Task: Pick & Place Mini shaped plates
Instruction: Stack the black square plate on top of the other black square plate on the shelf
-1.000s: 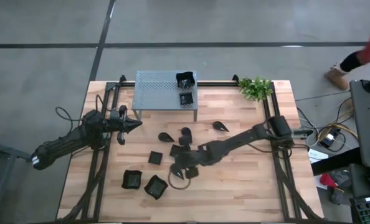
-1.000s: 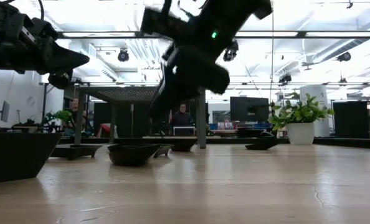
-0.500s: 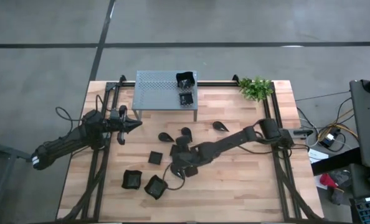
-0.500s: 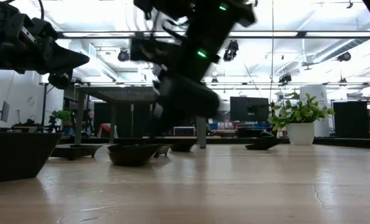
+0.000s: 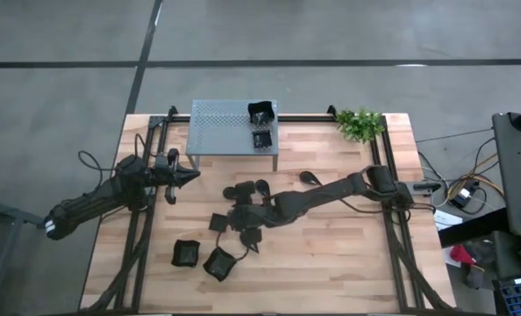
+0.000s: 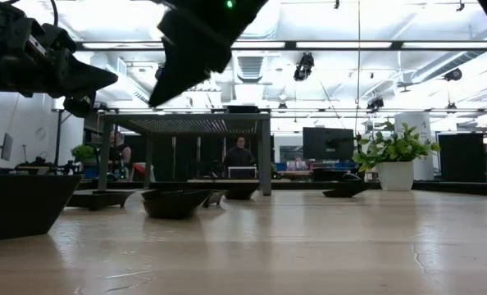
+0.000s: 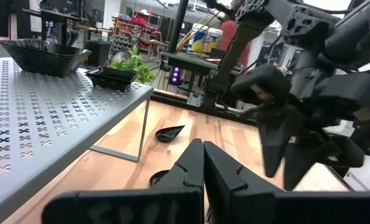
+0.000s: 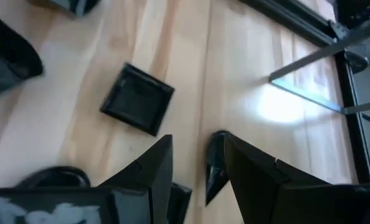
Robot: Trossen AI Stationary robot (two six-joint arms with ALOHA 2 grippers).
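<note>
The teardrop plate (image 8: 216, 165) is under my right gripper's fingers, which are at a slant to the flat square plate beside it. I should therefore back away, turn square and straddle that square plate's side (image 8: 180, 200).
Several small black plates lie on the wooden table: two flat squares (image 5: 218, 222), two wavy-rimmed squares (image 5: 186, 253) (image 5: 219, 262) near the front, and four teardrops (image 5: 311, 178). Two more sit on the grey shelf (image 5: 210, 132), one of them near its right end (image 5: 261, 138). My right gripper (image 5: 240, 215) hovers open and empty above the middle cluster. In the right wrist view its fingers (image 8: 197, 149) stand over a teardrop plate (image 8: 215, 171), beside a flat square plate (image 8: 137, 99). My left gripper (image 5: 193, 175) is shut and empty, in the air left of the shelf.
The shelf stands on thin legs (image 8: 309, 68) at the table's far side. A green plant (image 5: 360, 123) sits at the far right corner. Black frame rails (image 5: 392, 237) run along the table's left and right sides. Bare wood lies at the near right.
My right gripper has gone toward the table's left and far edges, from over the near middle to over the plate cluster. In the low view it has dipped, then risen higher above the table. The plates have stayed put.
</note>
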